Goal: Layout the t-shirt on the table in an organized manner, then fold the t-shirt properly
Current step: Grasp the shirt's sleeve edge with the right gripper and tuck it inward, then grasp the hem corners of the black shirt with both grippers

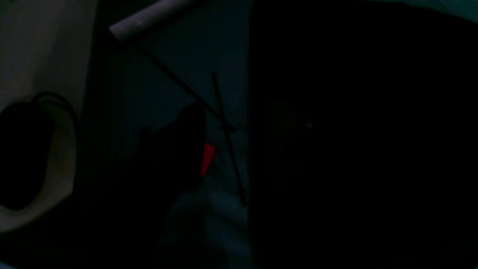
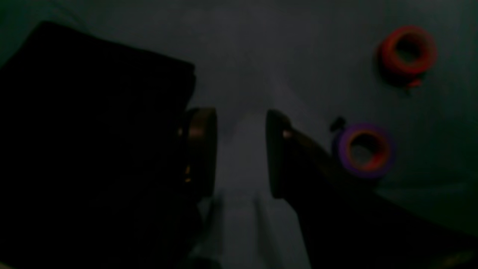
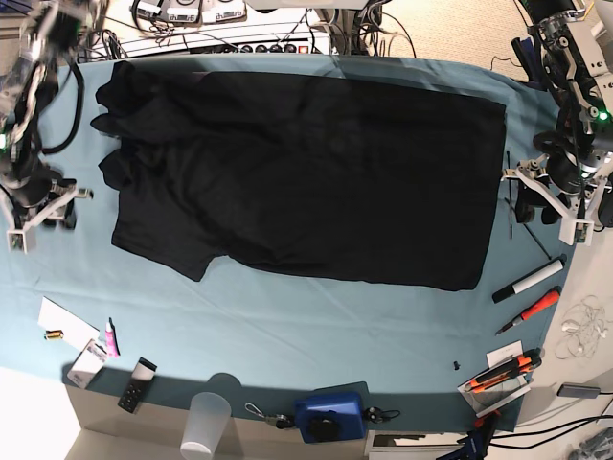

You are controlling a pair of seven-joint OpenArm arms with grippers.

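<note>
The t-shirt's front sleeve [image 3: 161,247] is flat next to the open fingers of my right gripper, so I should keep moving toward the sleeve's corner [image 3: 124,237] until the fingers close on it.
The black t-shirt [image 3: 306,163] lies spread over the teal table [image 3: 316,316], plain side up, with no sun print showing. Its left end, with sleeves, is rumpled; its right edge is straight. My right gripper [image 2: 241,151] is open and empty, well above bare table cloth just beside the shirt's edge [image 2: 93,112]. In the base view it [image 3: 56,218] sits off the shirt's left side. My left gripper [image 3: 536,209] sits just off the shirt's right edge and looks open and empty. The left wrist view is very dark, with the shirt [image 1: 354,130] filling its right half.
Red [image 2: 408,52] and purple [image 2: 364,149] tape rolls lie near my right gripper. A marker [image 3: 527,281] and a red screwdriver [image 3: 529,311] lie right of the shirt. A plastic cup [image 3: 206,422], a blue device [image 3: 330,417] and small tools line the front edge.
</note>
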